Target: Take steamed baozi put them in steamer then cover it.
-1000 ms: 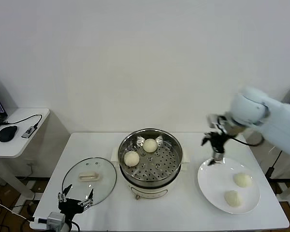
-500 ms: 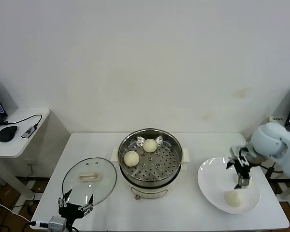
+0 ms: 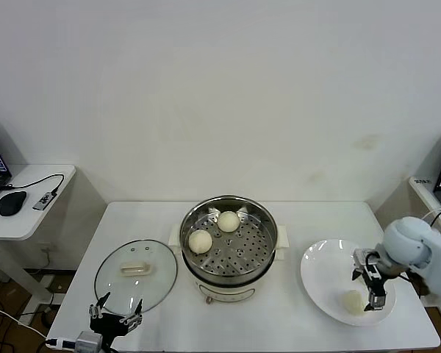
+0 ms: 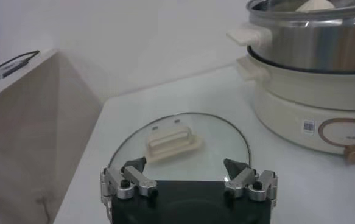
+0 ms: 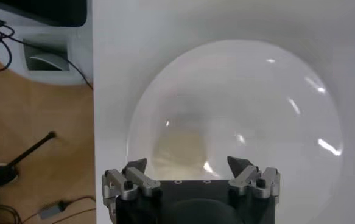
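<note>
My right gripper (image 3: 373, 278) should uncover another hidden baozi when I carry the visible baozi (image 3: 354, 302) away, because it now covers the plate beside this one, where the hidden one should show.
The steamer (image 3: 246, 254) stands mid-table on its cream pot base (image 4: 299, 100). Two steamed baozi (image 3: 200, 241) (image 3: 228, 220) lie in it. On the white plate (image 3: 325, 273) at the right, one baozi (image 3: 352, 301) shows. My right gripper (image 3: 370, 284) hangs open low over the plate and covers the spot beside that bun. In the right wrist view a cream baozi (image 5: 183, 151) sits between the spread fingers of the right gripper (image 5: 187, 164), not touched. The cover (image 3: 136, 268) lies flat on the table at the left. My left gripper (image 4: 185, 165) waits open just short of the cover (image 4: 180, 143).
A side desk (image 3: 26, 202) with a mouse and cables stands off to the left. In the right wrist view the table's right edge and the floor with cables (image 5: 19, 164) lie close beside the plate (image 5: 256, 97).
My right arm has swung from above the plate's far rim down and to the right, low over the buns. One bun on the plate is now covered by it. The left gripper drifted slightly nearer.
</note>
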Controlling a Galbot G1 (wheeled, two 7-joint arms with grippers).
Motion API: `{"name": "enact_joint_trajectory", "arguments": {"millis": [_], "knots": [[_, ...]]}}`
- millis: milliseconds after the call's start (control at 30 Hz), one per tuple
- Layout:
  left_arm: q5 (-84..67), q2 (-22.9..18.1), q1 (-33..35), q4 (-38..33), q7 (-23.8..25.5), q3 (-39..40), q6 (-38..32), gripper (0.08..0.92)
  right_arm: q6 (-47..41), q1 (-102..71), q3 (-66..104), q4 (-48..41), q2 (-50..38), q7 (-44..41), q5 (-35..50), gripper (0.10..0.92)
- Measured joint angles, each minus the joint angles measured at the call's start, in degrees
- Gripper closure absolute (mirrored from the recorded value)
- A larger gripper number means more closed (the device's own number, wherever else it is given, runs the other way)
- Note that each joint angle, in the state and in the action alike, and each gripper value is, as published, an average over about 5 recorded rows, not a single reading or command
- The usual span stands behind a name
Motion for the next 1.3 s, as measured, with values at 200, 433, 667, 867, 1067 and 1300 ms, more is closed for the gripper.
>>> {"name": "enact_joint_trajectory", "arguments": {"millis": [200, 433, 667, 867, 1067, 1300], "knots": [[0.16, 0.09, -0.23, 0.53, 0.00, 0.13, 0.02, 0.177, 0.35, -2.45, 1.62, -1.02, 0.70, 0.76, -1.02, 0.203], [0.19, 0.11, -0.29, 1.08, -0.02, 0.16, -0.02, 0.177, 0.39, -4.07, 2.34, -2.02, 1.45, 1.99, -1.51, 0.203], [0.05, 0.16, -0.44, 1.24, 0.00, 0.19, -0.03, 0.177, 0.03, -4.94, 2.78, -2.91, 2.21, 3.71, -1.75, 0.203], [-0.12, 0.11, -0.43, 1.36, 0.01, 0.19, -0.02, 0.177, -0.10, -5.60, 2.96, -3.45, 2.60, 4.87, -1.89, 0.203], [-0.12, 0.02, -0.60, 1.51, 0.02, 0.24, -0.01, 0.177, -0.28, -5.85, 3.11, -3.80, 2.84, 5.52, -1.76, 0.203], [-0.11, -0.05, -0.66, 1.86, -0.01, 0.41, -0.01, 0.177, -0.44, -5.90, 3.20, -4.19, 3.14, 6.18, -1.32, 0.318]]}}
